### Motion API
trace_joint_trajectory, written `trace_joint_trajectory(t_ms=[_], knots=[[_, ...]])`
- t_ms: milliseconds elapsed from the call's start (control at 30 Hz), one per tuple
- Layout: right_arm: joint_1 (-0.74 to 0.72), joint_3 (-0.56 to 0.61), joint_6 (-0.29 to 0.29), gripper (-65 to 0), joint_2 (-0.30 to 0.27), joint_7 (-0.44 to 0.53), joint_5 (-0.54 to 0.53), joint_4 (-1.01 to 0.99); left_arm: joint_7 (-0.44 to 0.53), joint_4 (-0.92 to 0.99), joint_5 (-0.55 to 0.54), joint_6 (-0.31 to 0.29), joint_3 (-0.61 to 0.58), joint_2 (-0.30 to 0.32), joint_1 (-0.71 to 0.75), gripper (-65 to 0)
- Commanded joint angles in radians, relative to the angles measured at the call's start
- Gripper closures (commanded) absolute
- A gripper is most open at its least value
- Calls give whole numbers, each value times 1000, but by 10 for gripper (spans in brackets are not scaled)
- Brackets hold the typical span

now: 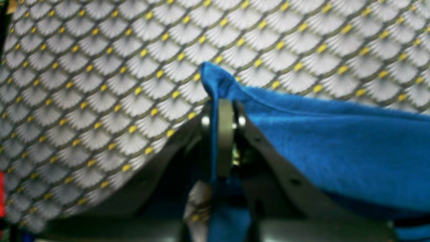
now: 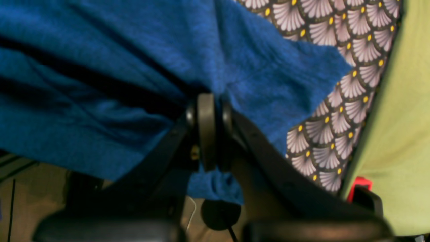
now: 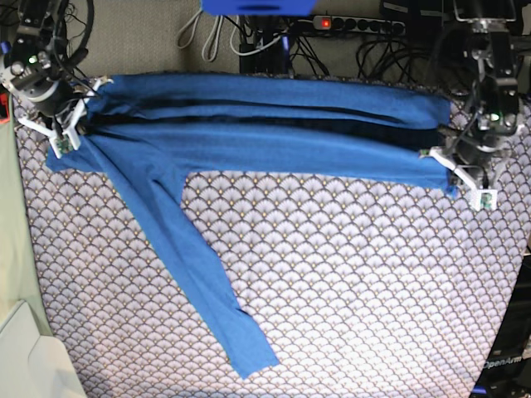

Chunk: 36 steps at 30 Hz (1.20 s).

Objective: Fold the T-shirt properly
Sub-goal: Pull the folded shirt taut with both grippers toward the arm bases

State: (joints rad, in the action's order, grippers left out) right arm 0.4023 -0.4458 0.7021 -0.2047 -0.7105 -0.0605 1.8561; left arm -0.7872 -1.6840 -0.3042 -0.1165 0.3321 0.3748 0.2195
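Observation:
The blue T-shirt's near edge (image 3: 315, 172) runs straight and taut from gripper to gripper, so my left gripper should keep lowering its end until it meets the cover (image 3: 436, 187), then release.
The blue T-shirt (image 3: 265, 141) is stretched in a long folded band across the far side of the table, held taut between both arms. One long sleeve (image 3: 191, 265) trails diagonally toward the near edge. My right gripper (image 3: 70, 124) is shut on the shirt's end at the base view's left; the right wrist view shows its jaws (image 2: 208, 101) pinching bunched blue cloth (image 2: 134, 67). My left gripper (image 3: 450, 170) is shut on the other end; the left wrist view shows it (image 1: 223, 104) clamping a raised blue edge (image 1: 336, 141) above the cover.
The scallop-patterned table cover (image 3: 348, 274) spans the whole table. Cables and a power strip (image 3: 348, 25) lie behind the far edge. A light green surface (image 2: 403, 134) borders the table beside the right arm, with a white object (image 3: 25, 356) at the near left corner.

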Motion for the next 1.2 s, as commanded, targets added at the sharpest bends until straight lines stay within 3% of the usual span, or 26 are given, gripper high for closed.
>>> trace_joint_trajectory(t_ms=[0, 367, 667, 767, 967, 1167], knots=[[1, -5, -4, -5, -14, 16, -5, 15, 19, -18, -2, 2, 6, 14, 1, -3], [1, -3, -4, -14, -14, 7, -5, 12, 19, 40, 3, 2, -1, 10, 18, -3], [1, -5, -4, -85, -14, 7, -3, 1, 19, 183, -2, 2, -1, 10, -15, -6], [1, -5, -4, -162, -14, 7, -3, -8, 19, 193, -2, 2, -3, 8, -16, -49], [2, -9, -4, -298, -14, 7, -3, -9, 19, 183, -2, 2, -49, 8, -15, -223], [17, -48, -4, -346, -12, 5, -3, -2, 19, 181, -3, 2, -70, 8, -15, -233]])
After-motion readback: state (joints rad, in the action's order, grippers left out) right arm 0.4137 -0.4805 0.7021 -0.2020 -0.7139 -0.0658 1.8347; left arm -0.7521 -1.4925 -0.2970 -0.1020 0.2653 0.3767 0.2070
